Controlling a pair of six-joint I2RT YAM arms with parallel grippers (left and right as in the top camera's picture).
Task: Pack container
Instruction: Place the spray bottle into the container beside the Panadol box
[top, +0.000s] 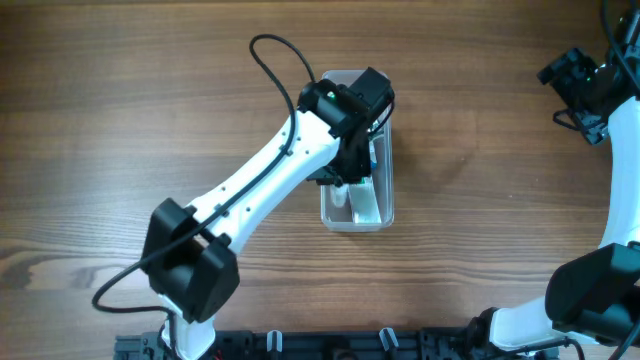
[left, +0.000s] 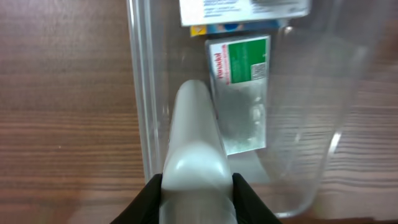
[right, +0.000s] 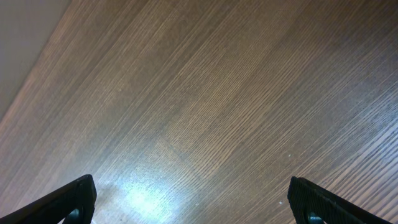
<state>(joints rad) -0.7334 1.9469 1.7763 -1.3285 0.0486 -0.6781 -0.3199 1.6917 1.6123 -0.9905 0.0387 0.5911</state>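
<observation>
The whitish bottle is pointing down into the open gap beside the green-and-silver box. My left gripper should go on lowering the bottle until it rests there, then let go.
The clear rectangular container stands mid-table, and the left wrist view shows its left wall. Inside lie a green-and-silver box and a white-labelled box beyond it. My left gripper is over the container's near end and is shut on a small whitish bottle that points down into the container. My right gripper is open and empty above bare wood at the far right.
The wooden table surrounds the container. The left arm's black cable loops over the table behind it. A pale edge or wall strip shows at the upper left of the right wrist view.
</observation>
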